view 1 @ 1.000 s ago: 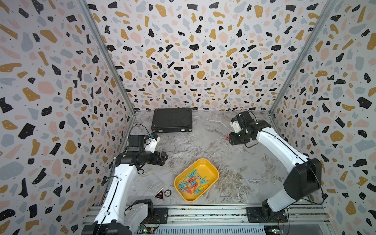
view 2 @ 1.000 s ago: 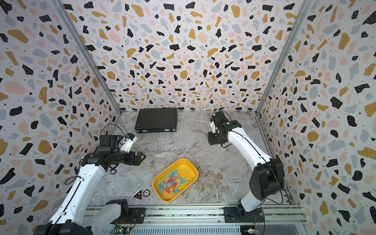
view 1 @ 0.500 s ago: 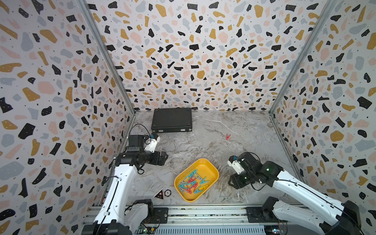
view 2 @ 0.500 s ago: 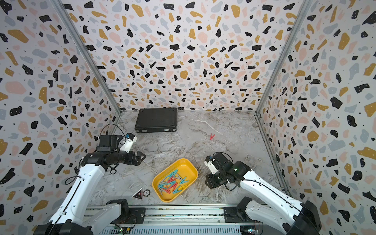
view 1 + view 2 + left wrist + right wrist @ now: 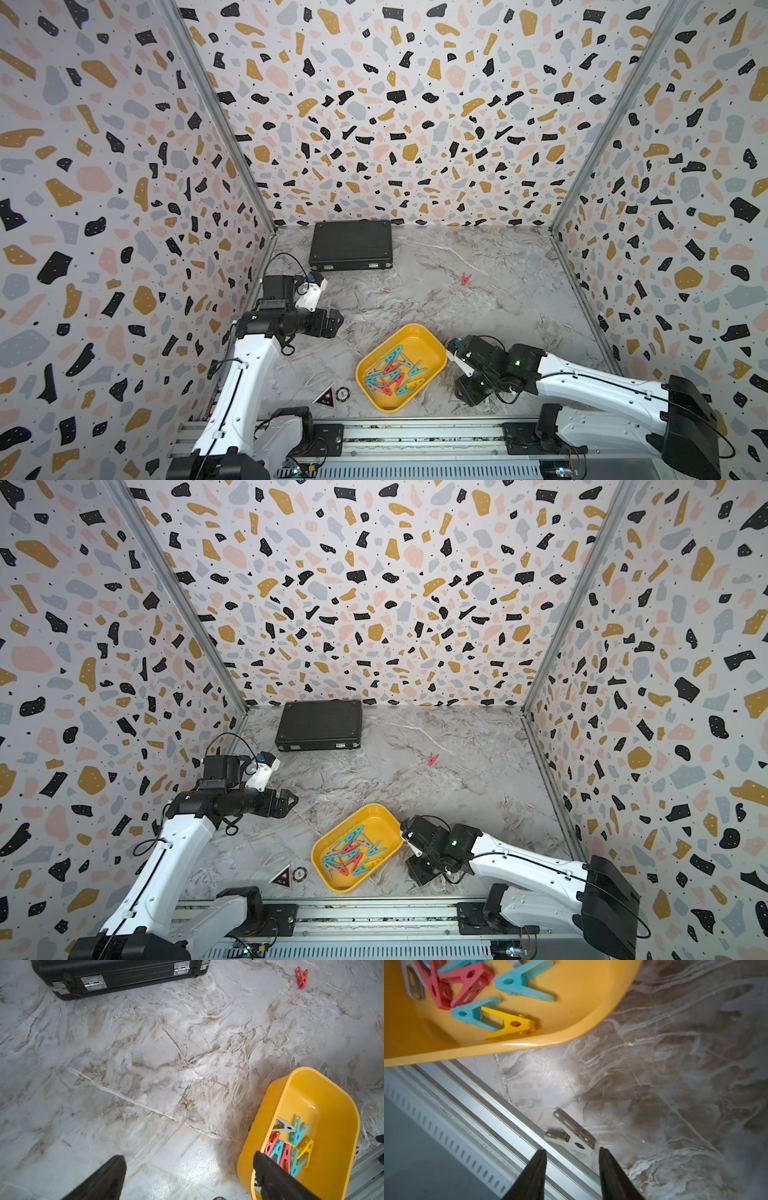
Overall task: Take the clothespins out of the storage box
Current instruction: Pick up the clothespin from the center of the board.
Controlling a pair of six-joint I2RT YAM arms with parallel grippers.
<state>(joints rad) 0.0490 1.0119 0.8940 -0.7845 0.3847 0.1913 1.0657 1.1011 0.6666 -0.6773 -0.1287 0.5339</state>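
Note:
The grey clothespin (image 5: 572,1131) lies clear of the storage box, its jaw end (image 5: 587,1145) facing my right gripper's open fingers, which I keep lowering until they straddle that end.
The yellow storage box (image 5: 420,344) (image 5: 376,818) sits near the table's front, with several teal, red, grey and yellow clothespins (image 5: 392,376) (image 5: 353,856) (image 5: 291,1147) (image 5: 467,985) in it. One red clothespin (image 5: 466,279) (image 5: 433,759) (image 5: 301,977) lies alone on the marble farther back. A grey clothespin (image 5: 571,1136) lies on the table by the front rail, just ahead of my right gripper (image 5: 572,1150) (image 5: 465,399), which is open and empty to the right of the box. My left gripper (image 5: 337,322) (image 5: 190,1157) hangs wide open, empty, to the left of the box.
A black latched case (image 5: 351,245) (image 5: 116,974) lies at the back left. A triangular sticker (image 5: 325,398) and a round token (image 5: 342,392) sit left of the box at the front. The metal rail (image 5: 488,1115) runs along the front edge. Patterned walls enclose three sides.
My right arm swung from the back of the table, where the red clothespin now lies, to the front beside the box. The left arm has not moved.

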